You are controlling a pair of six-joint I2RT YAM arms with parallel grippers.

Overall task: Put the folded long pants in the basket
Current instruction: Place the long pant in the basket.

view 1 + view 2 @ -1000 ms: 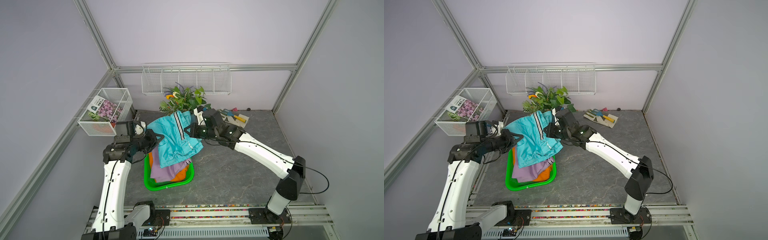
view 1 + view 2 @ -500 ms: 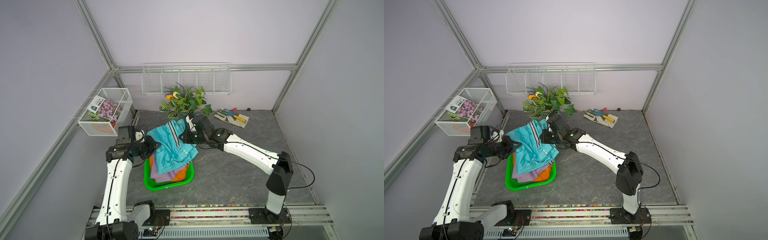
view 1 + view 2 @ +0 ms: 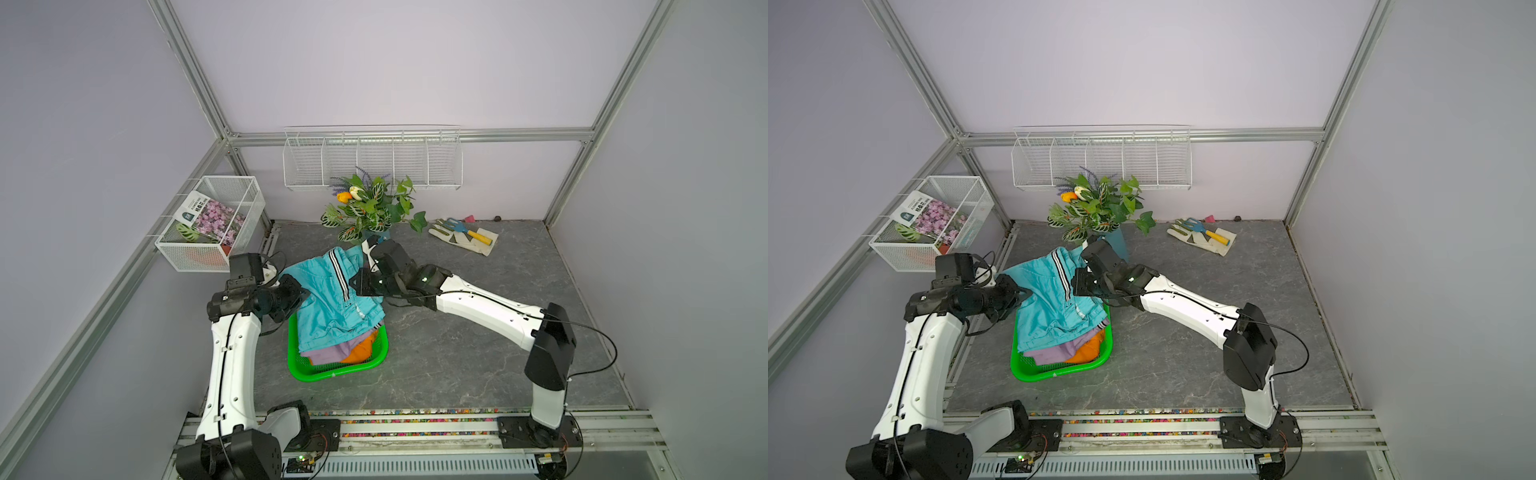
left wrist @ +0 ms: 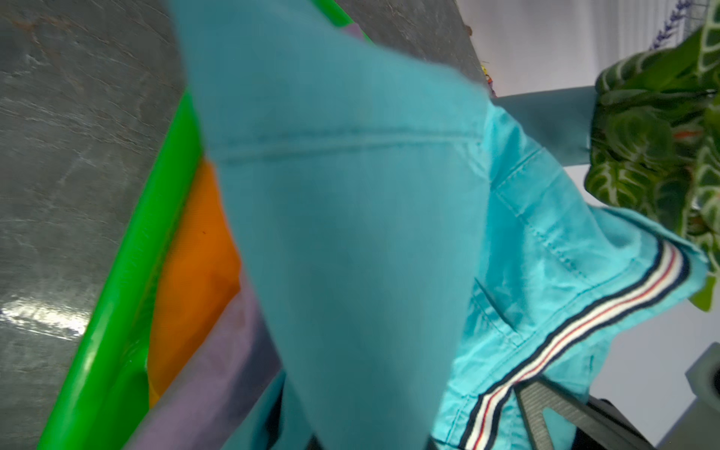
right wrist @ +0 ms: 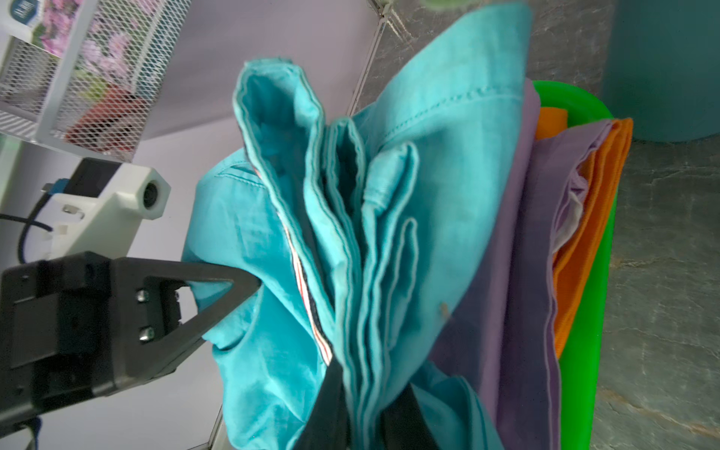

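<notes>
The robot's right gripper has the teal pants' folded layers (image 5: pixel 375 247) together over the green basket, so it should keep lowering them until they rest on the lilac pants (image 3: pixel 330 353).
The teal pants (image 3: pixel 332 299) with a black-and-white stripe hang between both grippers over the green basket (image 3: pixel 332 374). Their lower end rests on the lilac pants (image 3: pixel 328 355) and orange pants (image 3: pixel 361 353), which lie in the basket. My left gripper (image 3: pixel 301 293) is shut on the teal cloth's left edge, and the right wrist view shows its tip (image 5: pixel 233 288) pinching the cloth. My right gripper (image 3: pixel 359 282) is shut on the folded layers of the teal pants (image 5: pixel 389 233) at their right edge, its fingers (image 5: pixel 331 389) tight against the cloth. Cloth hides the left jaws in the left wrist view.
A plant in a teal vase (image 3: pixel 370 208) stands just behind the grippers. White gloves with a trowel (image 3: pixel 463 237) lie at the back right. A white wire box basket (image 3: pixel 212 220) hangs on the left wall and a long wire rack (image 3: pixel 372 158) on the back wall.
Both grippers have come down and to the left with the teal pants. The cloth has been lowered toward the pile in the basket.
</notes>
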